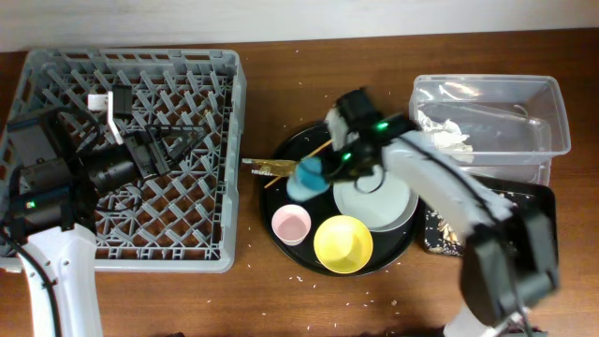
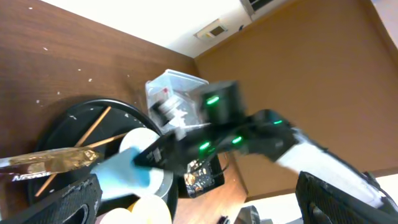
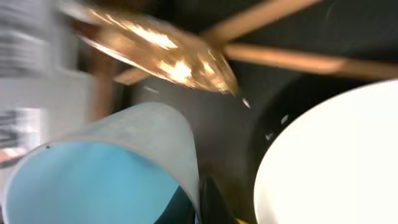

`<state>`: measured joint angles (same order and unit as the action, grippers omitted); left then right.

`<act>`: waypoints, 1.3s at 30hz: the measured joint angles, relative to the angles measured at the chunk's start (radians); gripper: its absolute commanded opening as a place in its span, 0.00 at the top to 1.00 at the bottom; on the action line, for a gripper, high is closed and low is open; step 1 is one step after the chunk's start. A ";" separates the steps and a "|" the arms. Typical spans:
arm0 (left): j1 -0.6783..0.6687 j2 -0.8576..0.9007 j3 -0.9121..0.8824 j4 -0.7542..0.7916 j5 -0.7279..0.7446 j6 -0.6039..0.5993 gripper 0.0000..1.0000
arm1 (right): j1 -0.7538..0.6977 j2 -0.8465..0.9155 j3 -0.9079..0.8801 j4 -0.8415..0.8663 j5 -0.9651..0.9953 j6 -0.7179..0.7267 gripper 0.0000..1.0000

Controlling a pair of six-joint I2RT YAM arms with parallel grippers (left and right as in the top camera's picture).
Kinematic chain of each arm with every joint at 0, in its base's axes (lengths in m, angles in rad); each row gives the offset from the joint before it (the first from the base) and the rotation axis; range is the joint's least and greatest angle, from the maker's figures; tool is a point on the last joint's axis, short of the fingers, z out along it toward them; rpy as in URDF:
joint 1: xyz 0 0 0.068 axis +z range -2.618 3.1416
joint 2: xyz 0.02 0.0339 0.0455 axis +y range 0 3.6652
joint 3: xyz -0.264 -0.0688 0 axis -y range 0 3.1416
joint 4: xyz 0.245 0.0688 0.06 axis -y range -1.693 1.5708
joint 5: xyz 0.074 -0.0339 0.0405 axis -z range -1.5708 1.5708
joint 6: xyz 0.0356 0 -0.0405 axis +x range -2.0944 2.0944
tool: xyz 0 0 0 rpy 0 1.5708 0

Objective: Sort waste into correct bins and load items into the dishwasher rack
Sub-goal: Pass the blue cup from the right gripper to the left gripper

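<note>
Next, my left gripper takes the small blue cup (image 1: 305, 182) that my right gripper is holding and loads it, because the grey rack (image 1: 192, 192) is under my left gripper.
My right gripper (image 1: 328, 168) is shut on the rim of the small blue cup (image 1: 307, 178) over the round black tray; one finger (image 3: 208, 202) is against the cup wall (image 3: 93, 180). The gold-brown wrapper (image 1: 267, 168) and the chopsticks (image 1: 314, 153) lie beside the cup. The plate (image 1: 388, 201), yellow bowl (image 1: 343, 243) and pink cup (image 1: 291, 224) sit on that tray. White tissue (image 1: 445, 131) lies in the clear tub (image 1: 552, 122). My left gripper (image 1: 140, 150) is open and empty over the grey rack (image 1: 56, 75); its fingers (image 2: 199, 205) are wide apart.
The large round black tray (image 1: 285, 150) sits between the rack and the bins. The small black tray with food scraps (image 1: 533, 201) lies in front of the clear tub, at the right. Crumbs dot the brown table.
</note>
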<state>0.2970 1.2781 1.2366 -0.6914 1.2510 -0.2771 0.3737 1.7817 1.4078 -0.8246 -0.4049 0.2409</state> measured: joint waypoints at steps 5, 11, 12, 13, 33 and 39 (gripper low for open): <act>-0.058 -0.001 0.000 0.048 0.138 0.002 0.01 | -0.084 -0.294 0.083 0.093 -0.488 -0.237 0.96; -0.258 -0.002 0.000 0.053 0.269 0.004 0.08 | -0.051 -0.279 0.082 0.148 -0.783 -0.352 0.96; -0.263 -0.002 0.000 0.053 0.276 0.004 0.08 | -0.049 -0.278 0.082 0.149 -0.791 -0.355 0.96; -0.266 -0.002 0.000 0.053 0.285 0.004 0.08 | -0.040 -0.278 0.082 0.157 -0.802 -0.358 0.96; -0.369 -0.004 0.001 0.225 0.243 -0.055 0.20 | -0.026 -0.277 0.080 0.255 -0.827 -0.288 0.96; -0.369 -0.005 0.001 0.234 0.241 -0.079 0.43 | -0.026 -0.277 0.080 0.269 -0.838 -0.282 0.69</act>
<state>-0.0719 1.2736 1.2373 -0.4572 1.4925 -0.3565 0.3477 1.5047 1.4883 -0.5552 -1.2430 -0.0414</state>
